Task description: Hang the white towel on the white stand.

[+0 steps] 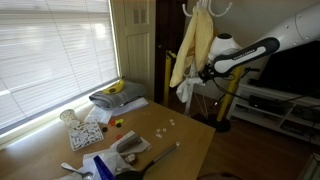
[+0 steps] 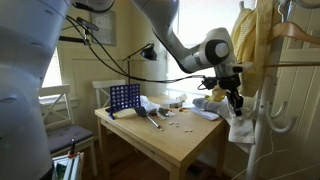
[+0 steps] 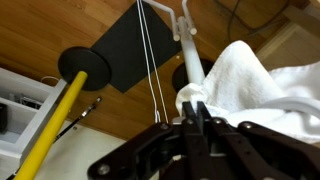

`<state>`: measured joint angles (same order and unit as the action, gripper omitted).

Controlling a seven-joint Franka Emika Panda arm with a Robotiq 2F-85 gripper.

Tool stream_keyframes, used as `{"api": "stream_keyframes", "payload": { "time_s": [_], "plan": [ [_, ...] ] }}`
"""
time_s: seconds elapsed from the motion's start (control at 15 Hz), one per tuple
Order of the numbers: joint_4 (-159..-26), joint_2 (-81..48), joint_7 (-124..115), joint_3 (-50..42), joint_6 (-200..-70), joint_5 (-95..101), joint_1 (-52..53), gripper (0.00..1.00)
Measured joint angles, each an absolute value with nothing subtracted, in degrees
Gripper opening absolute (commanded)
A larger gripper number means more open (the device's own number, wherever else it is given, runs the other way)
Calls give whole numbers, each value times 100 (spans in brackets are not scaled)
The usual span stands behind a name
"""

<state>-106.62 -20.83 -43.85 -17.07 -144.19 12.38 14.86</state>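
Note:
The white towel (image 2: pixel 241 123) in my gripper hangs right up against the white stand's tube (image 3: pixel 188 45). I should keep moving it down there until the stand holds it, and then let go.
My gripper (image 1: pixel 205 72) is shut on the white towel (image 1: pixel 187 91), which hangs rumpled below the fingers beside the table's far edge. In the wrist view the fingers (image 3: pixel 197 106) are pressed together on the towel (image 3: pixel 252 75). In an exterior view the gripper (image 2: pixel 235 96) holds the towel (image 2: pixel 238 126) low, next to the white stand (image 2: pixel 284 70). The stand's top hooks (image 1: pixel 207 8) are well above the gripper. A long pale yellow towel (image 1: pixel 190 45) hangs from the stand. The stand's white tube (image 3: pixel 187 45) shows just beyond the fingers.
A yellow-and-black post (image 1: pixel 228 100) on a black round foot (image 3: pixel 85 65) stands behind the gripper. The wooden table (image 1: pixel 180 135) holds a banana on a grey cloth (image 1: pixel 118 93), a blue grid toy (image 2: pixel 123 97) and small clutter. A low TV shelf (image 1: pixel 280 100) is behind.

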Motion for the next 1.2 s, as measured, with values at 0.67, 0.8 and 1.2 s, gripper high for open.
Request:
{"api": "stream_keyframes", "payload": {
  "time_s": [0.67, 0.8, 1.2],
  "plan": [
    [-10798, -2031, -4299, -1192, -13615, 1254, 1085, 2],
    [-10798, -2032, -4246, -1116, -13434, 1254, 1025, 2],
    [-10798, -2041, -4164, -967, -13098, 1253, 883, 2]
  ]
}}
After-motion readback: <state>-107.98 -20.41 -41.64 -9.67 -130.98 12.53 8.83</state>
